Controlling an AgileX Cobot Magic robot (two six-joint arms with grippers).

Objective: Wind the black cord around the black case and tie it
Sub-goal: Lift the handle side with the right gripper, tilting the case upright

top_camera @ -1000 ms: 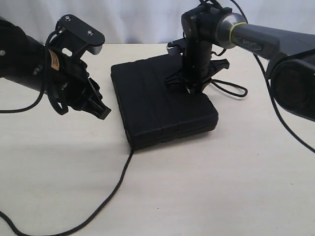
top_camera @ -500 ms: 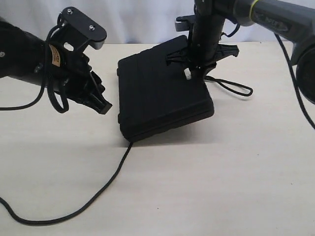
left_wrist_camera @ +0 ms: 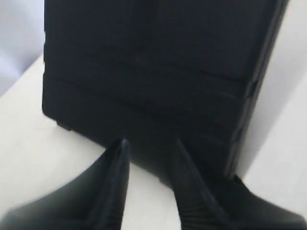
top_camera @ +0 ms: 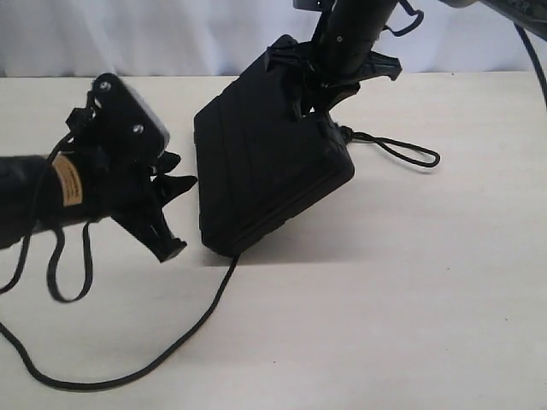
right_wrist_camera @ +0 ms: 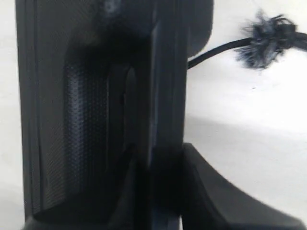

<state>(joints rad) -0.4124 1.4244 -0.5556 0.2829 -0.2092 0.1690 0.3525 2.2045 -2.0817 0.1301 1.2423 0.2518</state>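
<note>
The black case's lower corner (top_camera: 225, 244) is beside my left gripper's half-open fingers, so I should back off, open wide and reach around the case's near end (top_camera: 280, 213).
The black case (top_camera: 265, 171) stands steeply tilted, its left edge on the table and its right edge raised. My right gripper (top_camera: 320, 90) is shut on that raised edge; in the right wrist view the case's rim (right_wrist_camera: 163, 96) sits between the gripper's (right_wrist_camera: 160, 155) jaws. The black cord (top_camera: 184, 337) runs out from under the case across the table to the left. Its frayed knot (right_wrist_camera: 266, 36) and small loop (top_camera: 406, 152) lie right of the case. My left gripper (top_camera: 177, 215) is open beside the case's lower left edge, with bare table between its fingers (left_wrist_camera: 115, 182) and the case (left_wrist_camera: 153, 72) just ahead.
The pale table (top_camera: 385, 307) carries a long curve of cord near its front left. The left arm's own cables (top_camera: 68, 256) hang in loops beside it. A white backdrop rises behind the table's far edge.
The right gripper rose with the case's right edge, so the case tilted much steeper. The left gripper dropped lower, turned, and came close to the case's lower left edge.
</note>
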